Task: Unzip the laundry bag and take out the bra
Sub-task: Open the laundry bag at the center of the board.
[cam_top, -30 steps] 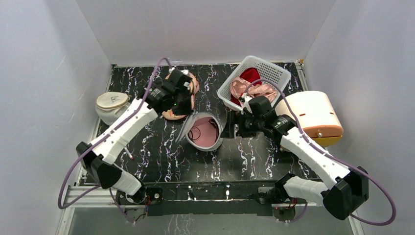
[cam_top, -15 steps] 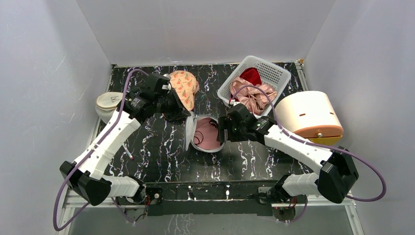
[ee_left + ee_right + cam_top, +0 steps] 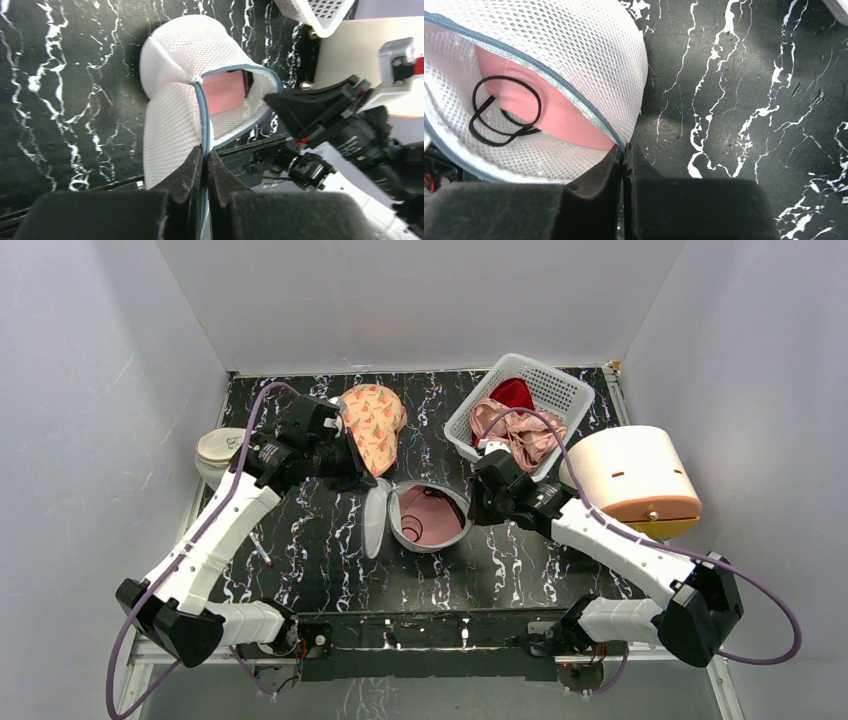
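Observation:
The bag's lid (image 3: 375, 522) and the bag's rim are held by both my grippers, so next my left gripper takes hold of the bag's near rim (image 3: 403, 539) while my right gripper reaches inside for the bra.
The laundry bag (image 3: 378, 525) lies unzipped mid-table, a white mesh dome with a grey-blue zip rim, its lid folded off to the left. Inside it the bra (image 3: 428, 517) shows as a pink cup with thin black looping straps. My left gripper (image 3: 362, 478) is shut on the zip rim at the bag's far left. In the left wrist view the rim runs between its fingertips (image 3: 206, 150), with the bag (image 3: 185, 55) beyond. My right gripper (image 3: 472, 510) is shut on the bag's right rim. In the right wrist view it (image 3: 624, 146) pinches the rim beside the mesh (image 3: 589, 50) and the bra (image 3: 549, 112).
A white basket (image 3: 560, 385) at the back right holds pink satin and a red cloth. An orange patterned garment (image 3: 372, 425) lies behind the bag. Another mesh pouch (image 3: 222, 452) sits at the left wall. A cream drum (image 3: 635, 475) stands at the right.
My right gripper has gone from open to shut on the bag's right rim. My left arm swung left off the orange garment, and the bag now lies flatter with its mouth up.

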Motion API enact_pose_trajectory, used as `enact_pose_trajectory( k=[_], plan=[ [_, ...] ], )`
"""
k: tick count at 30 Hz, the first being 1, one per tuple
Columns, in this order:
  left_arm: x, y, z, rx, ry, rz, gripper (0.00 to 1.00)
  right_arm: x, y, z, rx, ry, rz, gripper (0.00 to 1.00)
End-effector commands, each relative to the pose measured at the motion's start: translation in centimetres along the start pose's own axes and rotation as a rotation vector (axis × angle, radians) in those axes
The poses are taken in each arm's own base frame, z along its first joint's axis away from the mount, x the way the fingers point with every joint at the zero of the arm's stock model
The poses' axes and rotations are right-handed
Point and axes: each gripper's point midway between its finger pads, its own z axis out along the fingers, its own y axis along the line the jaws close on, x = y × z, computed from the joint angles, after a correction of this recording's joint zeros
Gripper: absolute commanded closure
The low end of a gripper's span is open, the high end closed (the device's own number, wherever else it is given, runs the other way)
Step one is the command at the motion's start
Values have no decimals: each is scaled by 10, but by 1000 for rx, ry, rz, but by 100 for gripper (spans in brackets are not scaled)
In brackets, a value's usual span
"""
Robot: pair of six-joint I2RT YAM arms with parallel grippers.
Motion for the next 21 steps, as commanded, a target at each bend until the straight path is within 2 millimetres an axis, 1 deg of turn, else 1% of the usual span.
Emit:
enact_pose_trajectory(
  k=[1,3,5,8,10,12,16,17,19,20,21],
  plan=[
    [-3,14,-22,-59,-17,130,100,-21,3,-23,-111,-35,-81,100],
    [3,21,-23,-87,24,164,100,-22,2,-28,-174,-4,-97,100],
    [14,29,-19,-103,80,195,100,-21,0,-31,-220,46,-108,100],
    [28,41,-3,-111,160,232,100,-16,0,-28,-262,126,-135,100],
    [32,42,7,-97,192,255,100,-16,7,-28,-309,160,-160,100],
    [29,42,15,-86,191,274,100,-20,14,-26,-341,171,-172,100],
    [17,42,37,-77,164,351,100,-23,15,-15,-335,204,-173,100],
    [14,47,48,-96,172,367,100,-23,15,-13,-331,210,-172,100],
    [8,52,57,-120,172,407,100,-22,12,-8,-312,224,-161,100],
    [3,51,58,-126,157,426,98,-22,10,-6,-298,225,-156,99],
    [-2,50,57,-126,131,445,92,-21,9,-6,-290,224,-151,98]
  ],
)
